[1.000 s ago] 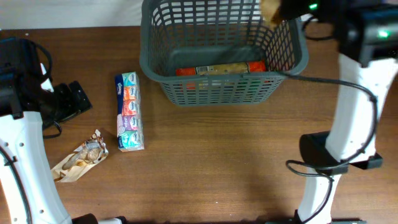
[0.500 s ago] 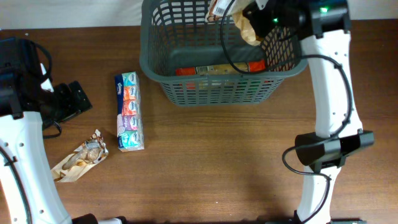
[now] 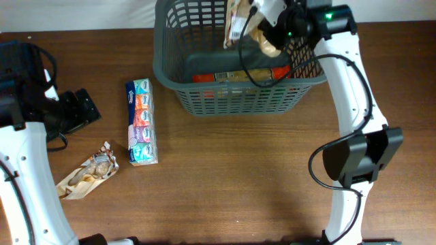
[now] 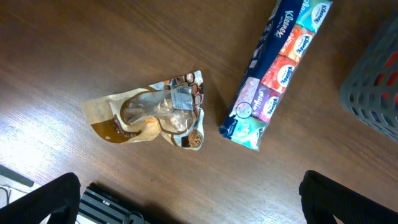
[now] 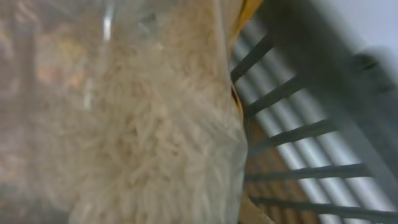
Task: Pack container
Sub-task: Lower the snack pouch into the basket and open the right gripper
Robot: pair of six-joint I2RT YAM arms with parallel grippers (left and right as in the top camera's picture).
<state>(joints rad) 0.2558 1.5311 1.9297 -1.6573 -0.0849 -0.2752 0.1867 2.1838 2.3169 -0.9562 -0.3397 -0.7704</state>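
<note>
My right gripper is holding the clear bag (image 3: 236,26) inside the basket's sides. It should keep moving the bag down until the bag is just above the long box (image 3: 235,76), then let go.
The dark grey basket (image 3: 163,68) stands at the table's back, and its wall shows in the right wrist view (image 5: 298,93) and the left wrist view (image 4: 373,87). My right gripper (image 3: 269,20) is shut on a clear bag of pale noodles (image 3: 240,24) and holds it above the basket's inside. The bag fills the left and middle of the right wrist view (image 5: 124,124) and hides the fingers. A long red and tan box (image 3: 242,76) lies inside at the front wall. My left gripper (image 3: 82,109) is open and empty at the left; its wrist view shows a snack bag and a pack of tissue packets.
A pack of tissue packets (image 3: 141,122) lies left of the basket, also seen in the left wrist view (image 4: 277,74). A crumpled brown snack bag (image 3: 88,171) lies left of it (image 4: 155,115). A black striped device (image 4: 106,208) sits at the table's edge.
My right arm has swung left with the noodle bag, from the basket's back right corner to above its middle. The left arm has not moved.
</note>
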